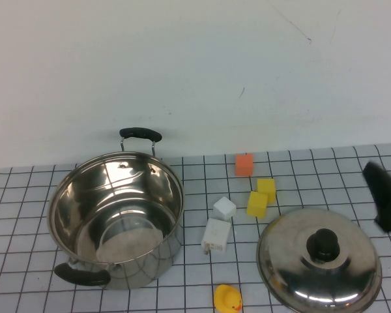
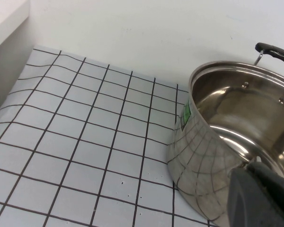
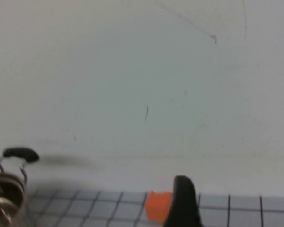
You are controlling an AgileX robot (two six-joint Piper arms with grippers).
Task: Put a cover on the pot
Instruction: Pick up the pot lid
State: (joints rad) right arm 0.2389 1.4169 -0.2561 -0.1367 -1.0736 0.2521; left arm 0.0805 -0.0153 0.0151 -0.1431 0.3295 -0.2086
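Observation:
My open right gripper keeps moving toward the knob until its fingers can close around it, as the lid lies flat with its black knob [image 1: 322, 245] up and clear.
The pot [image 1: 111, 189], a large shiny steel stockpot with two black side handles, stands open and empty at the left of the table. Its domed steel lid [image 1: 293, 248] with a black knob [image 1: 324, 244] lies flat on the table at the front right. My right gripper [image 1: 386, 195] hangs open and empty at the right edge, just behind and to the right of the lid. My left gripper [image 2: 262, 198] shows only in the left wrist view, close beside the pot's wall [image 2: 203, 156]. The pot's far handle [image 3: 20, 154] shows in the right wrist view.
Between pot and lid lie an orange block [image 1: 244, 164], two yellow blocks [image 1: 266, 189], a white block, a white plug-in charger [image 1: 216, 236] and a yellow rubber duck [image 1: 227, 298]. A white wall closes the back. The orange block [image 3: 157, 205] also shows in the right wrist view.

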